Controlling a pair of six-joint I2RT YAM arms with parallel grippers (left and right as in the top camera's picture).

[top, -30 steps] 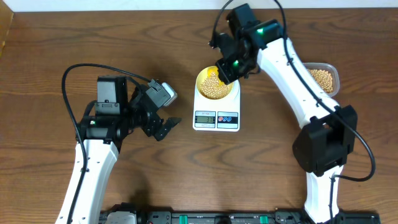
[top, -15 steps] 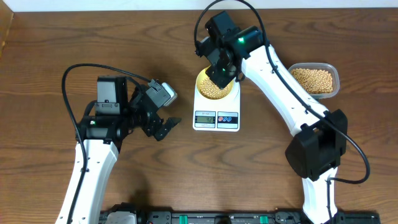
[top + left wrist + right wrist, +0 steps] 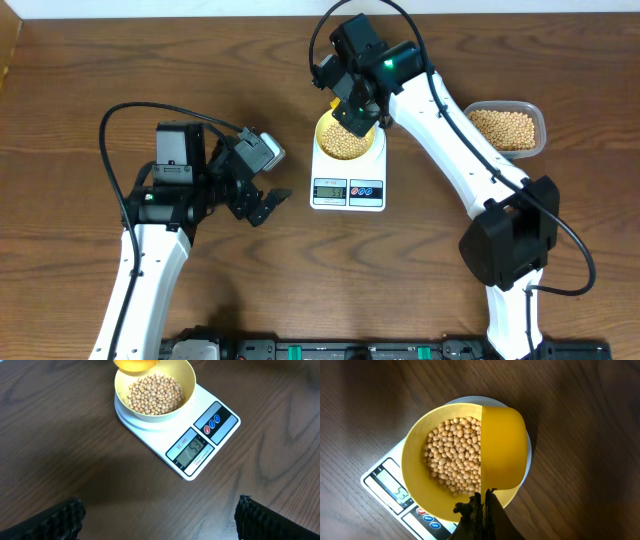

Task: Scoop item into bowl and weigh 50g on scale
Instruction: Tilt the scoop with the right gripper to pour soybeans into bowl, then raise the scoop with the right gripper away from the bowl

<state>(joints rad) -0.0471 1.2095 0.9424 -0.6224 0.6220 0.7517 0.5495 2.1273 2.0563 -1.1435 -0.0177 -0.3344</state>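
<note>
The scale's display (image 3: 331, 192) shows more than 50g, so my right gripper should put the yellow scoop into the beans in the bowl (image 3: 344, 143) and remove a few.
The pale yellow bowl (image 3: 415, 460) stands on the white scale (image 3: 155, 440), holding a heap of tan beans (image 3: 452, 460). My right gripper (image 3: 485, 499) is shut on the handle of a yellow scoop (image 3: 502, 447). The scoop hangs turned on its side over the bowl's right half, and no beans show in it. In the overhead view the right gripper (image 3: 355, 108) hovers over the bowl (image 3: 378, 148) at the scale's (image 3: 348, 205) far end. My left gripper (image 3: 265, 205) stands open and empty, left of the scale, its fingers (image 3: 60, 520) wide apart over bare wood.
A clear rectangular container (image 3: 540, 128) of more beans (image 3: 503, 128) sits at the right, behind the right arm. The scale's display (image 3: 192, 451) is lit and faces the left wrist camera. Dark wooden table all around.
The right arm has swung left, carrying the scoop further over the bowl. The container at the right is now less hidden by the right arm. The left arm has not moved.
</note>
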